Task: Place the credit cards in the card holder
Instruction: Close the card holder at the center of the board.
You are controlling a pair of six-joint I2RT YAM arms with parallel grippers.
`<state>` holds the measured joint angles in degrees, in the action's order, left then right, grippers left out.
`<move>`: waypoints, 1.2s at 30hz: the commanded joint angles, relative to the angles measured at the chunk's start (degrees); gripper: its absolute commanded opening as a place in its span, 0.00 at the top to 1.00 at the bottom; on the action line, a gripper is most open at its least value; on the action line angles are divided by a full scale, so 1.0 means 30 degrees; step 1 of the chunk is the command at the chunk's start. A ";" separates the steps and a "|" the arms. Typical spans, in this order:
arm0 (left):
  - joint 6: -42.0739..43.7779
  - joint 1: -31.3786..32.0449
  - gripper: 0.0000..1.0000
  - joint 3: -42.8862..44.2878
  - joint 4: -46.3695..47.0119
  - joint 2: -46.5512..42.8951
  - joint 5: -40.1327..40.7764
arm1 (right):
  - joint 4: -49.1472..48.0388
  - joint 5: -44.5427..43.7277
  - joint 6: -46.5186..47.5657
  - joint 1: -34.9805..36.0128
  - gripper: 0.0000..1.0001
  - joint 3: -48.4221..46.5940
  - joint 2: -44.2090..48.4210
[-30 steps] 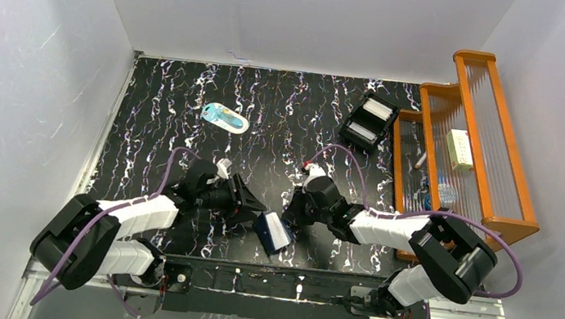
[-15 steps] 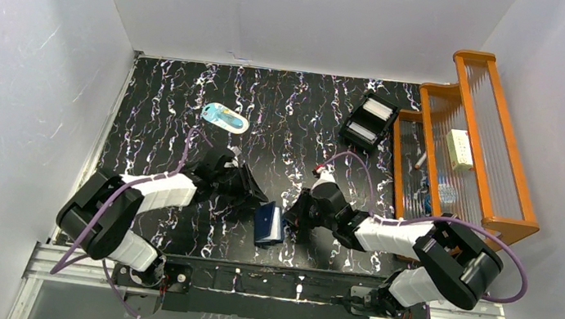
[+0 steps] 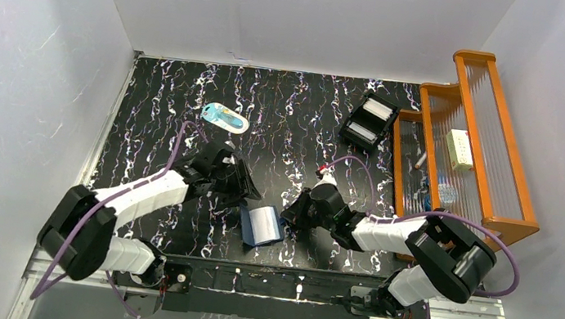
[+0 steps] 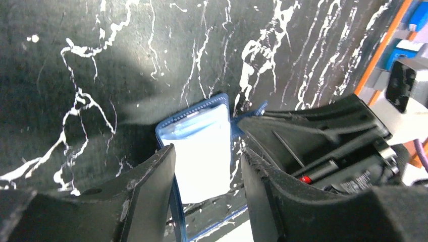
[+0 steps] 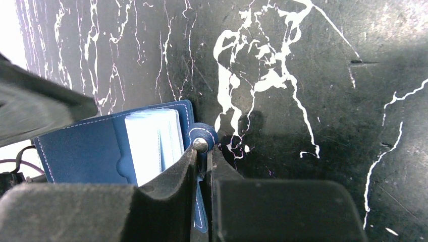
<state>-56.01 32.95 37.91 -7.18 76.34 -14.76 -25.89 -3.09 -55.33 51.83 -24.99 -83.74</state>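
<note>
The card holder's cover (image 5: 83,154) is open, so the robot's left gripper should fold it closed before the right gripper lets go of the snap tab (image 5: 203,132) and presses it over the cover.
The navy card holder (image 3: 261,225) lies open on the table near the front edge, pale-blue inside up. A white card (image 4: 204,151) sits in its clear pocket and also shows in the right wrist view (image 5: 151,143). My right gripper (image 3: 293,215) is shut on the holder's snap tab (image 5: 203,137) at its right edge. My left gripper (image 3: 248,195) is open just above and left of the holder (image 4: 194,118); its fingers (image 4: 151,186) straddle the view of it without touching. The golden-tan card is not in view.
A black box tray (image 3: 368,121) holding white rectangles stands at the back right. A pale-blue-and-white oval item (image 3: 226,118) lies at the back left. An orange wooden rack (image 3: 463,142) with small items lines the right side.
The holder went from held up between both grippers, to lying navy side up, to open with its pale inside showing. My left gripper pulled back up and left.
</note>
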 commanded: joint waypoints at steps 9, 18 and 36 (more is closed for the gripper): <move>0.0630 0.0279 0.39 -0.0203 -0.5372 -0.4224 0.2269 | -0.0520 -0.0770 -0.0072 0.0124 0.87 -0.0726 -0.0159; 0.2057 0.0267 0.67 0.1437 -1.0374 -0.5680 0.4243 | -0.0286 -0.0846 -0.0045 0.0124 0.87 -0.0663 -0.0007; -0.1963 0.0399 0.93 -0.3839 0.4978 -0.3794 -0.6007 | -0.1809 0.0590 0.1818 0.0635 0.77 -0.0488 0.0834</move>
<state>-61.56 33.98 22.81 -5.87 59.31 -25.52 -26.09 -3.55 -53.78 52.97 -25.71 -84.36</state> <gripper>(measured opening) 0.066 0.193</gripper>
